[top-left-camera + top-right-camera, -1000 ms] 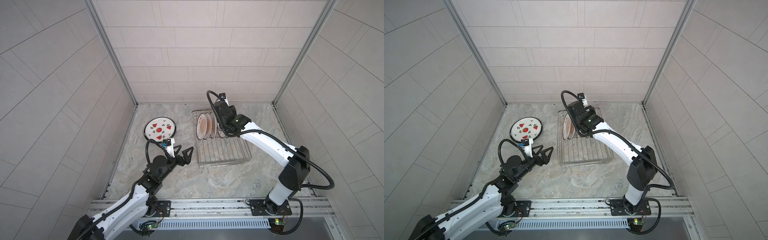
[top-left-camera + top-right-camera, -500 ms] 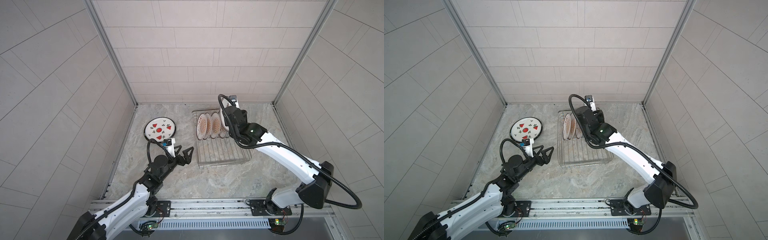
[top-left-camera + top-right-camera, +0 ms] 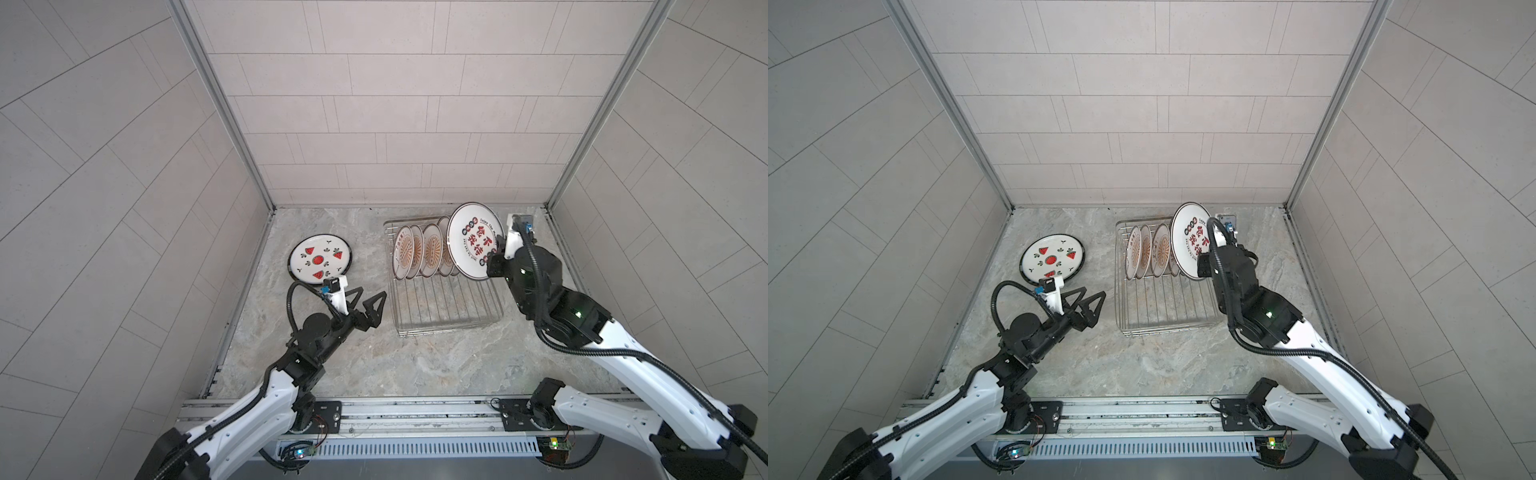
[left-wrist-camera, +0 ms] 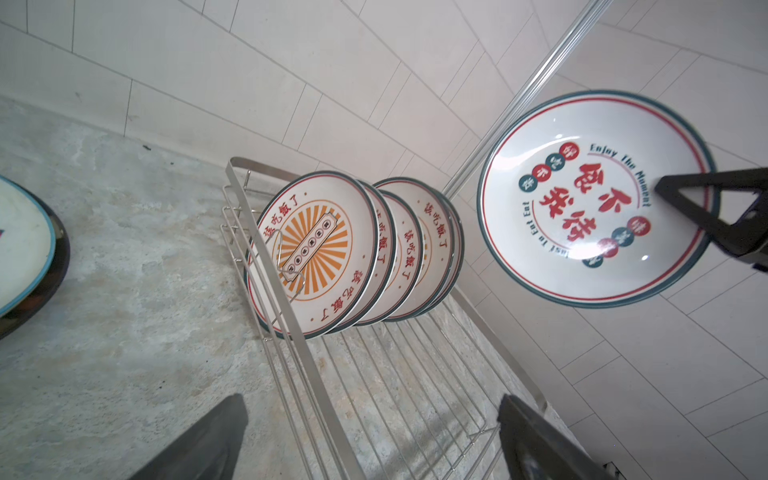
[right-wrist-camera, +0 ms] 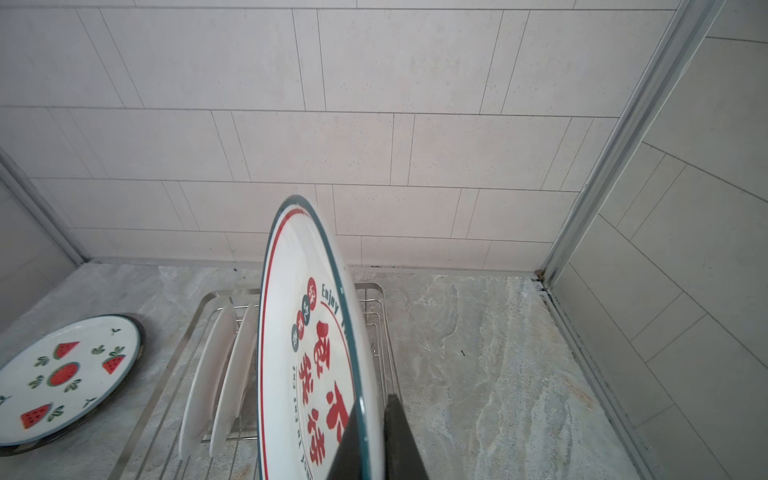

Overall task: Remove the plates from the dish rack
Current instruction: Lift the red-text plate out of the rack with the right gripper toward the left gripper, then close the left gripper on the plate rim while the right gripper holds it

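My open left gripper should keep moving in and close on the white plate's free rim [image 3: 449,237], because my right gripper holds the plate [image 3: 473,240] by its opposite side.
My right gripper [image 3: 494,259] [image 3: 1202,266] [image 5: 372,419] is shut on the rim of a white plate with red Chinese characters [image 3: 473,241] [image 3: 1190,241] [image 4: 582,199] [image 5: 307,353]. The plate is held on edge above the far right end of the dish rack [image 3: 449,307] [image 3: 1163,307] [image 4: 266,266] [image 5: 174,357]. Several orange sunburst plates [image 3: 419,251] [image 3: 1144,251] [image 4: 320,249] [image 5: 216,365] stand upright in the rack's far half. A watermelon plate [image 3: 319,264] [image 3: 1052,259] [image 4: 20,245] [image 5: 62,374] lies flat on the table left of the rack. My left gripper [image 3: 371,297] [image 3: 1093,293] [image 4: 370,401] is open and empty, just left of the rack.
Tiled walls close in the marble table [image 3: 374,365] on three sides, with metal corner posts [image 3: 557,199] at the back. The near half of the rack holds no plates. A metal rail [image 3: 415,411] with both arm bases runs along the front edge.
My right arm has lifted the Chinese-character plate out of the rack and carried it up and to the right. The left arm has barely moved.
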Controlling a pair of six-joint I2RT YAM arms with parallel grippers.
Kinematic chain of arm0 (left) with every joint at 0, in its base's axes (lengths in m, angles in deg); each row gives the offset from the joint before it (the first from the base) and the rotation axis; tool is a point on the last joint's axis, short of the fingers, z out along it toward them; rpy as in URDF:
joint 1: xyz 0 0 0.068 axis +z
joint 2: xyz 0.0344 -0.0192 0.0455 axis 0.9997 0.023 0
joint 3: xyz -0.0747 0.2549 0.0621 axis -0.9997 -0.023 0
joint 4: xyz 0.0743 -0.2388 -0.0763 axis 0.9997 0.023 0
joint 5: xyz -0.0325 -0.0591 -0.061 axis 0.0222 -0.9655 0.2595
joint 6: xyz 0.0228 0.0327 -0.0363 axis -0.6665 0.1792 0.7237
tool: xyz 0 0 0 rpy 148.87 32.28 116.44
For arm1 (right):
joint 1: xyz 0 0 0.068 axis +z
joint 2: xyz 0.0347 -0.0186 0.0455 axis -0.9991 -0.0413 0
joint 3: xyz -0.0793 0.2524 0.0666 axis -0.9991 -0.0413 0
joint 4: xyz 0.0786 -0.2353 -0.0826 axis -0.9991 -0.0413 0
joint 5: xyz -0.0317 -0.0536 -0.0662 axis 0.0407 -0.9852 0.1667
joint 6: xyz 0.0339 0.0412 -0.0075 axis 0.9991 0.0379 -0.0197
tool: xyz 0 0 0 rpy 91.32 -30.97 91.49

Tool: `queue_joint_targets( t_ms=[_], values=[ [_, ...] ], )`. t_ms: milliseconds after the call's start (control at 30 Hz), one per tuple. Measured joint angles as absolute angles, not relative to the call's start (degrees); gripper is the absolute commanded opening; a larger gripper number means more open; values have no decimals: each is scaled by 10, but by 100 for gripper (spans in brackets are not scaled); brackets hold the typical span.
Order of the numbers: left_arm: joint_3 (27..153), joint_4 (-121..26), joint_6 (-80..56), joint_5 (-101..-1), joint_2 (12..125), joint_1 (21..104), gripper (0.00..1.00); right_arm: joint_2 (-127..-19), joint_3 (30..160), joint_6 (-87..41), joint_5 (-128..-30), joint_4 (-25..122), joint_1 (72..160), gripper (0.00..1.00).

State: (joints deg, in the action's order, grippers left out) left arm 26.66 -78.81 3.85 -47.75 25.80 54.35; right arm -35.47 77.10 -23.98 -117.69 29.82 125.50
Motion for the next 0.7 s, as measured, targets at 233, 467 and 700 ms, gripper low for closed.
queue_joint_targets(
  t_ms=[233, 467, 700],
  values=[
    [301, -778, 30, -555, 251, 544, 100, -289, 687, -207, -967, 342, 1170, 1],
    [361, -810, 30, -641, 358, 541, 100, -313, 636, -174, -750, 398, 1123, 1],
    [399, -808, 39, -675, 418, 531, 99, -333, 636, -154, -632, 445, 1122, 1]
  ],
)
